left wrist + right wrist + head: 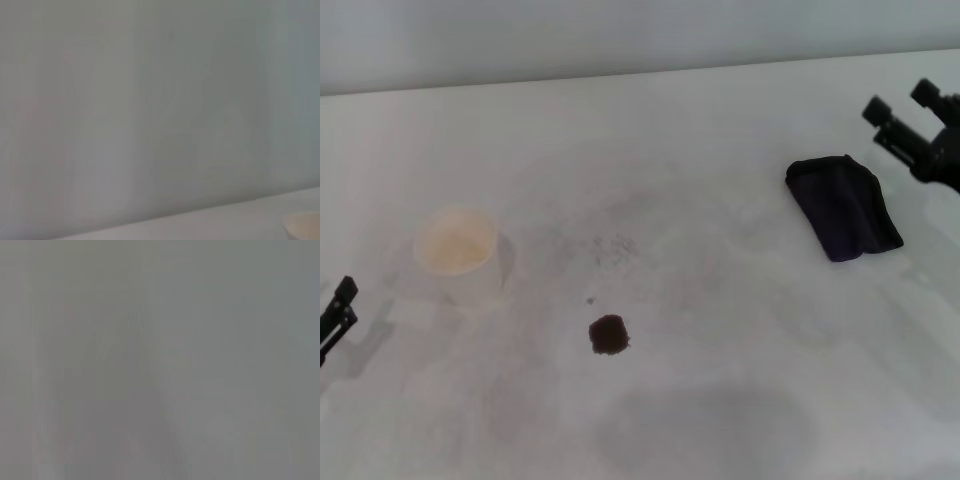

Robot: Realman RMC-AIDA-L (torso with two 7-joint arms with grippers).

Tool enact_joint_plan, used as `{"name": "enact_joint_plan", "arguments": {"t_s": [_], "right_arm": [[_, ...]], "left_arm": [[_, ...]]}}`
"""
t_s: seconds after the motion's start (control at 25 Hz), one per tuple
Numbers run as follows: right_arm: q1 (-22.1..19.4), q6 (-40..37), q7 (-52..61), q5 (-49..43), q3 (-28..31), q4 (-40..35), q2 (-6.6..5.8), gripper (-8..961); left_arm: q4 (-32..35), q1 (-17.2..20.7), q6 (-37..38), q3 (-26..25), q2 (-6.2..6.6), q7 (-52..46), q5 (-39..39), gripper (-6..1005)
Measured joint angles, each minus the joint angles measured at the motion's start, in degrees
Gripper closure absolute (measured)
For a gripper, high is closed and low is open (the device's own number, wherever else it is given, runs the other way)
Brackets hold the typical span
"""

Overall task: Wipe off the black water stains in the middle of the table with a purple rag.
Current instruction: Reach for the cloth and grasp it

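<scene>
The robot's right gripper is pointing past the purple rag at the wall (160, 360), so the robot should tilt it down and grab the rag's side edge (878, 202) before it wipes the stain.
The black water stain (609, 334) is a small round dark blot near the middle of the white table (720, 300), with a tiny speck (590, 299) just beyond it. The purple rag (842, 205) lies crumpled at the right, far from the stain. My right gripper (900, 101) is open and empty, just beyond and to the right of the rag, not touching it. My left gripper (337, 312) is parked at the left edge of the head view. The right wrist view shows only flat grey.
A pale paper cup (457, 250) stands upright at the left, between the left gripper and the stain; its rim shows in the left wrist view (305, 226). Faint grey smudges (615, 243) mark the table. A wall runs behind the table's far edge.
</scene>
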Motion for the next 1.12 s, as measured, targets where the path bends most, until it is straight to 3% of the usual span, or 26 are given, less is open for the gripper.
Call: {"name": "enact_joint_plan", "arguments": {"t_s": [0.2, 0.44, 0.56, 0.8, 0.88, 1.0, 1.12], "right_arm": [[-0.31, 3.26, 15.14, -1.21, -0.08, 4.78, -0.59, 96], [1.82, 0.35, 33.66, -7.14, 0.16, 8.37, -3.32, 96], [3.39, -4.91, 42.90, -13.43, 0.14, 10.75, -5.65, 96], [4.08, -14.29, 64.09, -31.56, 0.72, 19.81, -12.00, 97], [4.04, -15.59, 71.59, -38.72, 1.77, 24.26, -13.29, 97], [3.58, -14.50, 85.57, -53.73, 5.69, 34.35, -13.56, 97], [4.29, -11.12, 101.19, -75.27, 8.74, 48.39, -12.01, 96]], "left_arm": [[1.78, 0.07, 0.97, 0.00, 0.18, 0.09, -1.16, 125], [3.68, -0.06, 4.42, -0.15, 0.30, 1.33, -4.26, 126], [4.58, -0.07, 4.47, -1.47, 0.27, 1.94, -4.93, 128], [5.96, -0.40, 3.40, -8.07, 0.23, 1.69, -6.53, 131], [6.79, -0.24, 2.67, -9.62, 0.19, 1.53, -7.73, 132], [7.10, -0.84, 2.45, -10.28, 0.38, 1.52, -8.76, 133], [7.75, -1.69, 3.52, -10.31, 0.50, 1.60, -9.11, 134]]}}
